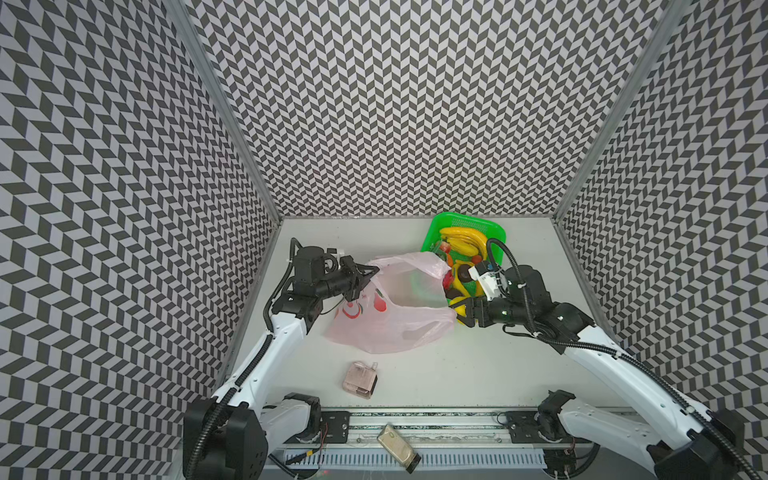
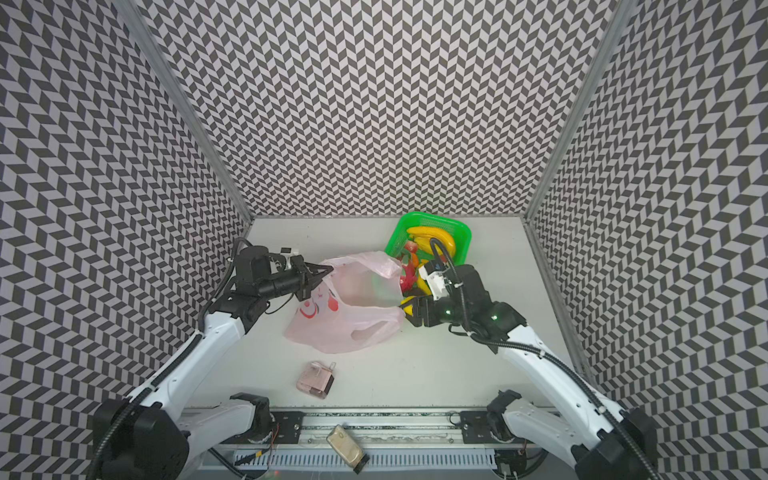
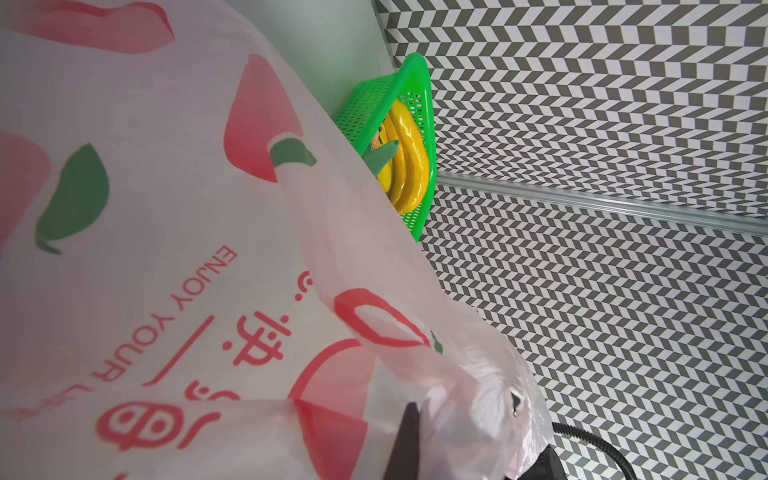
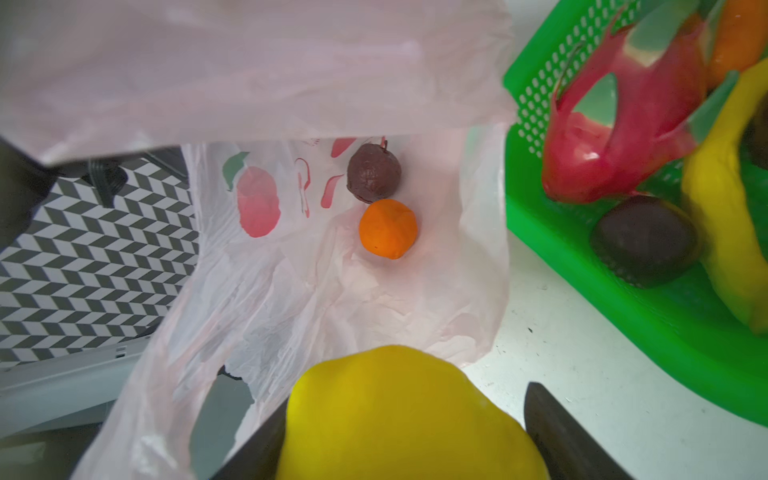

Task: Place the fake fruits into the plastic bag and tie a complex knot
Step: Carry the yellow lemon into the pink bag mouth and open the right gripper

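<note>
The plastic bag's opening (image 1: 432,293) is wide in front of the yellow fruit, so the robot's right gripper should keep going into the bag and let go of the fruit inside the bag's rim (image 1: 408,281).
The pale pink plastic bag (image 1: 390,328) (image 2: 345,330) lies mid-table with its mouth facing the green basket (image 1: 467,219). My left gripper (image 1: 373,270) is shut on the bag's far rim and holds it up; one dark finger (image 3: 407,440) shows through the film. At the bag's mouth my right gripper (image 1: 459,309) (image 4: 409,395) is shut on a yellow fake fruit (image 4: 399,415). An orange (image 4: 387,228) and a dark brown round fruit (image 4: 374,172) lie inside the bag. Bananas (image 1: 463,241) (image 3: 409,162), a pink dragon fruit (image 4: 615,137) and another dark brown fruit (image 4: 644,241) sit in the basket.
A small pinkish clear box (image 1: 360,380) (image 2: 314,380) stands near the table's front, left of centre. A tan flat object (image 1: 398,448) lies on the front rail. Patterned walls close in the left, back and right sides. The basket stands at the back right.
</note>
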Robot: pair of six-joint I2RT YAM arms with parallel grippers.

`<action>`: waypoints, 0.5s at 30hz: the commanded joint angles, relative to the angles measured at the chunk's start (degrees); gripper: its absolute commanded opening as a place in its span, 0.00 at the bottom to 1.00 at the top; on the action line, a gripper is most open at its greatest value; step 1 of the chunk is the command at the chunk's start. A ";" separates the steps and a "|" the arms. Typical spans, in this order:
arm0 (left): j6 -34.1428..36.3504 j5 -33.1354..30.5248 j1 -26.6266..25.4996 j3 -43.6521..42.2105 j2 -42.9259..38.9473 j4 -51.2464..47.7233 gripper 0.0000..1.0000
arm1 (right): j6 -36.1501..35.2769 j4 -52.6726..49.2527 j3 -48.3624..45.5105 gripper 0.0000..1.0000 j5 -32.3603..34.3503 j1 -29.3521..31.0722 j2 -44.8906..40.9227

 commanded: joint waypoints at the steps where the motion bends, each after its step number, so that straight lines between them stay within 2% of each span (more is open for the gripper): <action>1: -0.26 0.36 0.07 0.16 0.01 1.51 0.00 | 4.36 9.73 0.45 0.62 -0.11 2.40 1.86; 15: -0.69 -0.02 -1.08 0.07 -0.22 1.82 0.00 | 10.89 25.77 3.15 0.62 1.53 8.10 12.67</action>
